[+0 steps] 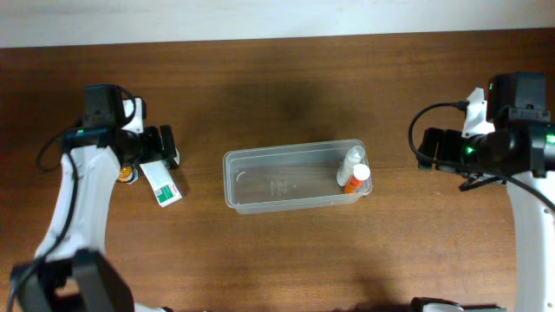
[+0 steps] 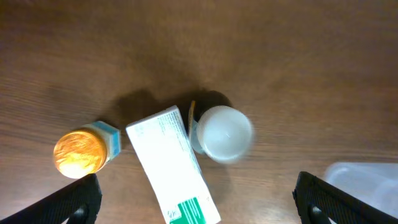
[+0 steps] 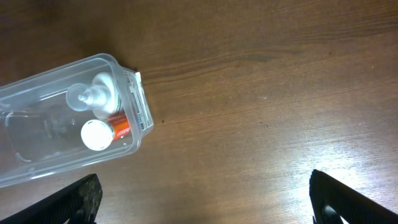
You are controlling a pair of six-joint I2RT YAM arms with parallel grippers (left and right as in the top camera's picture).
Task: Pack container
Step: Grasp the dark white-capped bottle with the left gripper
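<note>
The box (image 1: 162,182), the jar and the white-capped bottle are on the other side of the container from my right gripper, so next my left gripper packs the white-capped bottle first (image 2: 227,134).
The clear plastic container (image 1: 277,184) sits at the table's middle; it also shows in the right wrist view (image 3: 37,155). Inside its right end lie a white bottle (image 1: 350,163) and an orange bottle with a white cap (image 1: 356,179), seen too in the right wrist view (image 3: 102,93) (image 3: 106,132). My left gripper (image 2: 196,205) is open above a white box with green print (image 2: 171,165), a white-capped bottle (image 2: 222,132) and a gold-lidded small jar (image 2: 82,152) on the table at the left. My right gripper (image 3: 205,199) is open and empty over bare table, right of the container.
The box (image 1: 161,184) and the jar (image 1: 127,174) lie beside the left arm (image 1: 104,130). The right arm (image 1: 503,139) stands at the far right. The table's back edge meets a white wall (image 1: 277,17).
</note>
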